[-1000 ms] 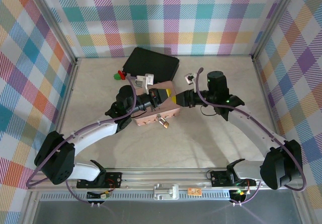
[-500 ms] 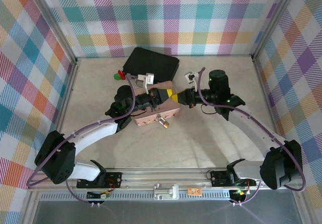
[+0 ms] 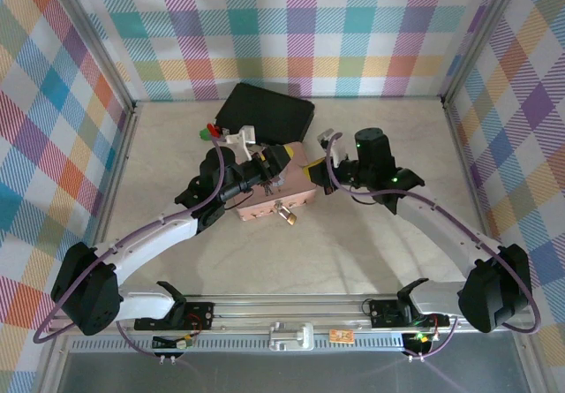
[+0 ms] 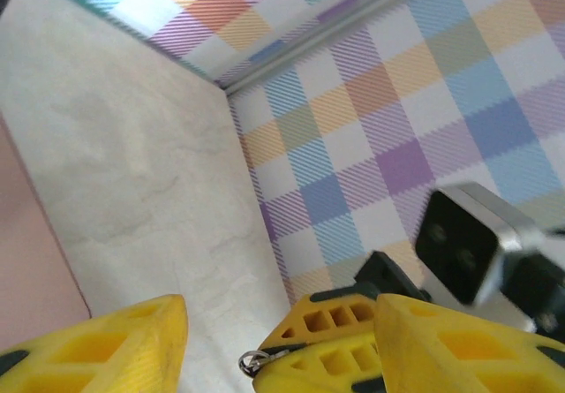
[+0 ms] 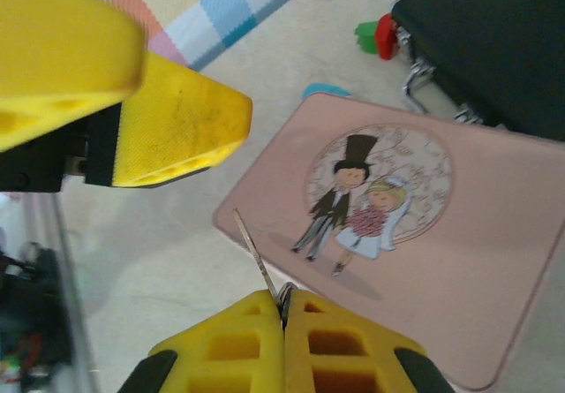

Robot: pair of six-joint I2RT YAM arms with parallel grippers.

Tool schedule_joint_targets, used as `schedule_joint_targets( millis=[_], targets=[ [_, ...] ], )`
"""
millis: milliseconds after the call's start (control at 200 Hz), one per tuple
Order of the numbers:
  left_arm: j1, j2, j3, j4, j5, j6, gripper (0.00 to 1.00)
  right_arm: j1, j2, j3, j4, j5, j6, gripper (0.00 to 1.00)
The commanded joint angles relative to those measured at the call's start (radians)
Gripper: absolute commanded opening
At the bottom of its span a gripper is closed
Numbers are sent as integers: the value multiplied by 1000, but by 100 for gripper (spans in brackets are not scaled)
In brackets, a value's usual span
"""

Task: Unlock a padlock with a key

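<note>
The key's blade [image 5: 252, 245] is at a slant in my right gripper, so I should hold it with my left gripper while my right gripper opens and grips the key's head [image 5: 284, 296] straighter.
The tiny brass padlock [image 3: 287, 217] lies on the table at the near edge of the pink tin [image 3: 265, 200]. My right gripper [image 5: 284, 309] is shut on the key [image 5: 252, 250], whose slim blade sticks up and left out of the fingertips above the tin's corner. The key's ring [image 4: 251, 359] pokes out of those shut fingers in the left wrist view. My left gripper [image 4: 278, 322] is open, and its yellow fingers [image 5: 177, 137] hang close in front of the key without touching it. From above, both grippers [image 3: 275, 157] [image 3: 306, 171] hover over the tin.
The pink tin [image 5: 415, 234] carries a cartoon bride and groom. A black case [image 3: 265, 110] with metal latches lies behind it, with small red and green pieces [image 3: 212, 131] at its left corner. Plaid walls close in three sides; bare table lies in front.
The two grippers met tip to tip half a second ago. The left one has since pulled back left toward the case, and the right wrist has shifted slightly left.
</note>
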Motion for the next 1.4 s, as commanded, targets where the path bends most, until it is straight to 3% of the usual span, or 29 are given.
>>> schedule_joint_targets(
  millis=[0, 255, 490, 770, 1155, 1280, 1395],
  targets=[
    [-16, 31, 22, -5, -71, -150, 58, 44, -12, 3, 53, 174, -171, 0],
    [-37, 72, 48, 23, -95, -210, 52, 122, 3, -30, 154, 305, -258, 0],
    [-38, 75, 37, 46, -94, -234, 40, 159, 15, -52, 222, 396, -293, 0],
    [-36, 77, 37, 40, -102, -236, 31, 172, 32, -49, 249, 424, -310, 0],
    [-36, 94, 40, 33, -139, -216, 0, 180, -6, -66, 237, 360, -290, 0],
    [-24, 82, 37, 38, -164, -120, 0, 173, -52, -65, 215, 333, -221, 29],
    [-15, 61, 17, 92, -174, 56, 0, 115, -81, -35, 163, 283, -64, 43]
  ],
)
